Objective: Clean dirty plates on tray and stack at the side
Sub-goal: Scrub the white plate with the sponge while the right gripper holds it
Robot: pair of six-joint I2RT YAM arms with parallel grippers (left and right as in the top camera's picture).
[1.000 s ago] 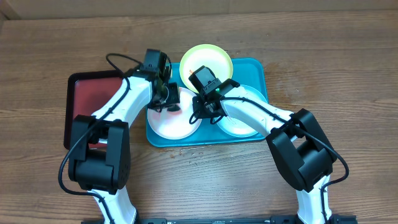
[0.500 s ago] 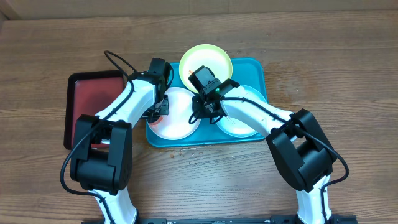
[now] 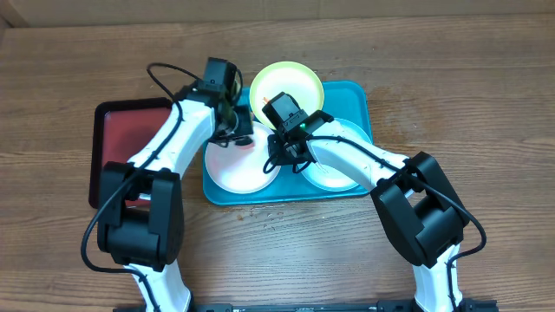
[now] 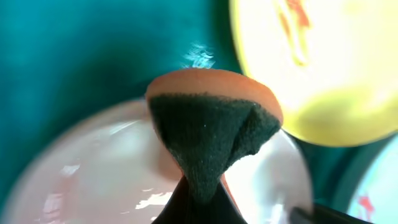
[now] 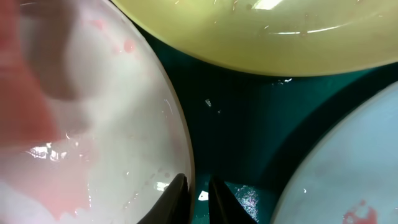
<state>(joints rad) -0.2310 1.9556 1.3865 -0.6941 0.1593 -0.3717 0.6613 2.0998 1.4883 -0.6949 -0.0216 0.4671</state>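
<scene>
The sponge is at the white plate's far edge, but pink smears are farther in, so next my left gripper wipes back across the plate.
The teal tray holds three plates: yellow-green at the back, white at the front left, pale mint at the front right. My left gripper is shut on an orange sponge with a dark green scrub face, held over the white plate's far edge. Pink smears show on the white plate. A red streak marks the yellow-green plate, and a red spot marks the mint plate. My right gripper pinches the white plate's right rim.
A smaller red tray with a black rim lies on the wooden table just left of the teal tray. Both arms reach over the teal tray from either side, their cables looping above it.
The left gripper swept the sponge toward the white plate's left side, then back up to its far edge. The right gripper has stayed on the rim.
</scene>
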